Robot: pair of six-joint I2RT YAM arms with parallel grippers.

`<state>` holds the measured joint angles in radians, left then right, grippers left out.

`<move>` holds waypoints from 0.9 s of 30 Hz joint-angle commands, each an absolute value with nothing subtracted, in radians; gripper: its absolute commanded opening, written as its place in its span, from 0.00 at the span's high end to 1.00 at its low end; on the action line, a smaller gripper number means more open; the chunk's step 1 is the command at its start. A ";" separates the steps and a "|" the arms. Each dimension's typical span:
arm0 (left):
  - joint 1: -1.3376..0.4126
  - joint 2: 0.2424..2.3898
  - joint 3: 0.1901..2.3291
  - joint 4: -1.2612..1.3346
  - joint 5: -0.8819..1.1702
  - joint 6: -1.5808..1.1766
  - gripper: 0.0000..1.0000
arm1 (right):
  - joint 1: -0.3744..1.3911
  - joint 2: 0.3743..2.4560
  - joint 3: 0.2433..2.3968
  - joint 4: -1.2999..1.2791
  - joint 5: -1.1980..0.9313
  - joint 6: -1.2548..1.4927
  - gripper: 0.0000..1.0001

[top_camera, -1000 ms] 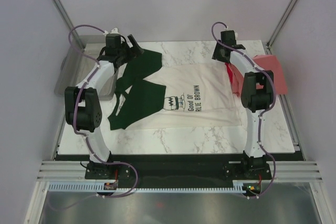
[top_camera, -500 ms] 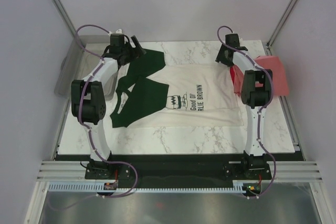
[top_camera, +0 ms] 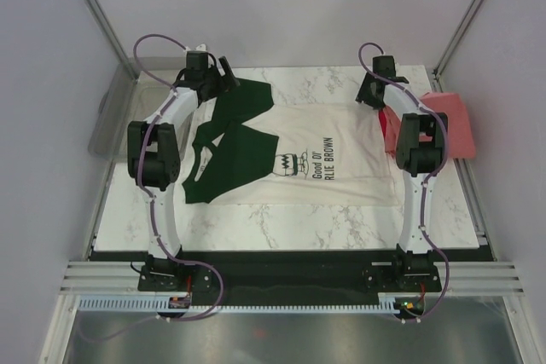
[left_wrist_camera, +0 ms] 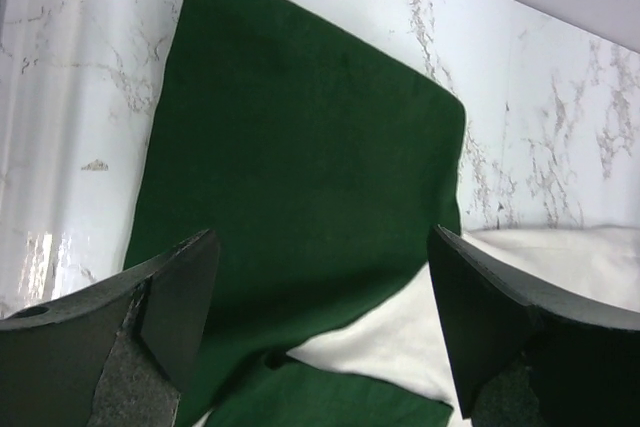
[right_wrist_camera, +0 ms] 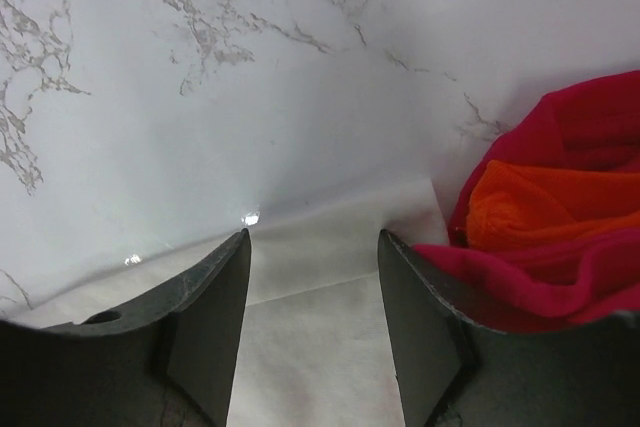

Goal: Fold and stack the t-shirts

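Observation:
The sleeve's end [top_camera: 255, 84] is lying loose over the marble, so I expect the far green sleeve [top_camera: 244, 101] to sag and drag along when I lift and fold it.
The cream-white t-shirt [top_camera: 316, 155] lies flat in the middle of the table, print facing up, its dark green sleeves [top_camera: 243, 101] folded at the left. My left gripper [top_camera: 223, 76] is open and empty above the far green sleeve [left_wrist_camera: 300, 147], with the green fabric between its fingers [left_wrist_camera: 180, 297]. My right gripper [top_camera: 369, 91] is open and empty over the shirt's far right corner [right_wrist_camera: 320, 282]. The coral-red t-shirt [top_camera: 448, 121] lies bunched at the right edge, and in the right wrist view [right_wrist_camera: 560, 187] it sits just right of my fingers [right_wrist_camera: 420, 317].
A clear grey plastic bin [top_camera: 124, 117] sits on the table's left side. Bare marble tabletop [top_camera: 316, 83] shows behind the shirt and along the near edge [top_camera: 299, 223]. Metal frame posts stand at the back corners.
Both arms have moved toward the right of the table. The left gripper moved back and right over the green sleeve, the right gripper slightly right toward the red shirt.

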<state>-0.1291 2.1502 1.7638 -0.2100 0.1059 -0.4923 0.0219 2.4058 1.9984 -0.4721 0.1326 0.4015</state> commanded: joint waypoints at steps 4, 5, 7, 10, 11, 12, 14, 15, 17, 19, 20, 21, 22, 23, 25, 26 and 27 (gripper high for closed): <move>-0.160 2.285 1.977 -0.325 0.063 -0.408 0.10 | 0.051 2.387 1.988 -0.492 0.160 0.377 0.48; -0.161 2.319 1.999 -0.333 0.046 -0.405 0.10 | 0.054 2.387 1.988 -0.492 0.161 0.377 0.52; -0.166 2.353 2.065 -0.350 0.003 -0.396 0.10 | 0.058 2.388 1.991 -0.492 0.156 0.371 0.58; -0.167 2.408 2.138 -0.362 -0.075 -0.393 0.11 | 0.064 2.388 1.993 -0.491 0.156 0.365 0.60; -0.167 2.419 2.151 -0.361 -0.093 -0.393 0.11 | 0.067 2.387 1.991 -0.489 0.156 0.362 0.61; -0.167 2.436 2.172 -0.360 -0.115 -0.394 0.11 | 0.069 2.387 1.991 -0.491 0.156 0.361 0.60; -0.167 2.453 2.193 -0.362 -0.164 -0.393 0.10 | 0.069 2.385 1.991 -0.489 0.149 0.360 0.60; -0.167 2.470 2.213 -0.362 -0.178 -0.387 0.10 | 0.069 2.384 1.991 -0.489 0.144 0.359 0.59; -0.167 2.491 2.236 -0.360 -0.192 -0.371 0.10 | 0.071 2.381 1.987 -0.486 0.135 0.359 0.58; -0.167 2.514 2.263 -0.365 -0.201 -0.367 0.09 | 0.071 2.376 1.980 -0.483 0.133 0.359 0.57; -0.167 2.520 2.266 -0.365 -0.209 -0.365 0.08 | 0.071 2.373 1.973 -0.482 0.132 0.360 0.55; -0.167 2.525 2.267 -0.370 -0.218 -0.365 0.08 | 0.071 2.369 1.968 -0.476 0.127 0.360 0.55; -0.166 2.533 2.267 -0.373 -0.236 -0.364 0.07 | 0.069 2.364 1.961 -0.472 0.126 0.360 0.54; -0.167 2.540 2.270 -0.374 -0.244 -0.361 0.07 | 0.069 2.361 1.956 -0.469 0.124 0.360 0.53; -0.166 2.566 2.289 -0.393 -0.252 -0.357 0.07 | 0.069 2.352 1.948 -0.465 0.121 0.360 0.50; -0.164 2.578 2.327 -0.403 -0.249 -0.354 0.07 | 0.071 2.350 1.945 -0.462 0.118 0.360 0.48; -0.164 2.588 2.341 -0.441 -0.236 -0.353 0.07 | 0.071 2.347 1.944 -0.460 0.117 0.360 0.46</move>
<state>-0.1696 2.5469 2.2551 -0.3920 -0.2035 -0.4023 0.0639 2.3913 1.9648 -0.4549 0.1318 0.3695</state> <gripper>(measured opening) 0.932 0.524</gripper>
